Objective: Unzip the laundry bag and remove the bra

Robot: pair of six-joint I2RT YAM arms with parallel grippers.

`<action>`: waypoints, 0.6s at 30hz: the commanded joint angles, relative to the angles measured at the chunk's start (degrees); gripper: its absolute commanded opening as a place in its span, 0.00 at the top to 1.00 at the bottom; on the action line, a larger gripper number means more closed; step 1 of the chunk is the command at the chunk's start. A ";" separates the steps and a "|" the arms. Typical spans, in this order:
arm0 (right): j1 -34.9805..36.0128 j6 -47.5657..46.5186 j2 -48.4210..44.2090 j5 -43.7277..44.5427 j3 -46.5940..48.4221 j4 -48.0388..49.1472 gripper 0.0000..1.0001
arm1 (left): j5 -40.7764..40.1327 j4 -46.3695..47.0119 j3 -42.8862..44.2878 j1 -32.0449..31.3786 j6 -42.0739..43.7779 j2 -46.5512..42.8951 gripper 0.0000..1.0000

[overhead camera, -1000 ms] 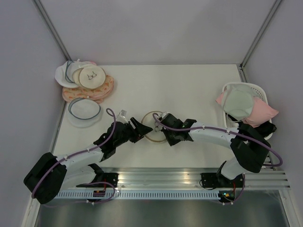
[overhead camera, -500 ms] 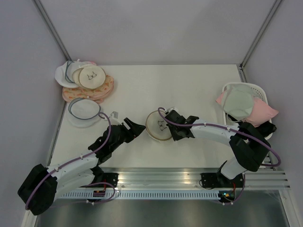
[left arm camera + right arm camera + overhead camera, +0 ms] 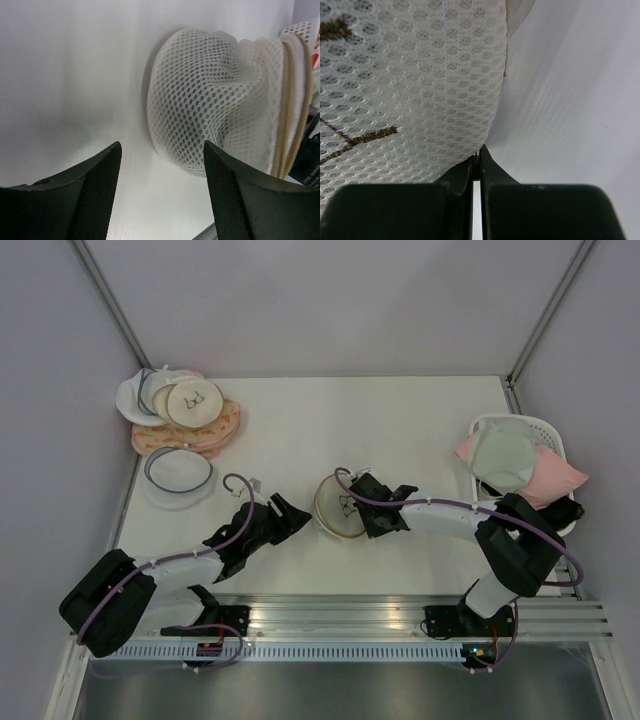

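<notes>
I should hold the bag's domed mesh side (image 3: pixel 187 95) with my left gripper while my right gripper folds the flat side back for the bra, because the laundry bag's flat side (image 3: pixel 341 504) covers its opening.
The laundry bag (image 3: pixel 338 508), a round cream mesh pouch with a tan zipper rim and a dark bra outline on its face, lies at the table's middle. My left gripper (image 3: pixel 291 513) is open just left of it; in the left wrist view its fingers (image 3: pixel 100 190) frame bare table, and the bag's domed side (image 3: pixel 215 100) lies a little ahead. My right gripper (image 3: pixel 363 510) is at the bag's right edge, shut, its tips (image 3: pixel 479 158) pinching a small metal piece under the mesh (image 3: pixel 410 75), seemingly the zipper pull. The bra is hidden.
A pile of pink, white and cream pouches (image 3: pixel 185 412) sits at the back left, with a flat white disc with a grey-blue rim (image 3: pixel 178 472) in front of it. A white basket (image 3: pixel 520 430) with pale green and pink garments stands at the right edge.
My left gripper moved down a little, now hovering open beside the bag's left rim. The right gripper pulled the bag a little to the right by its right edge.
</notes>
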 commanded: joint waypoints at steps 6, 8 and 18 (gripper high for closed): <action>-0.49 0.18 3.06 -1.59 -0.56 2.77 1.00 | 2.77 17.19 2.47 -0.11 4.14 7.41 0.29; -0.58 0.09 3.33 -2.03 -0.47 3.04 1.00 | 3.82 18.96 4.41 -0.11 4.49 10.24 0.29; -0.49 0.35 2.54 -1.77 -1.00 3.30 1.00 | 9.28 27.75 6.17 -0.11 4.05 18.43 0.98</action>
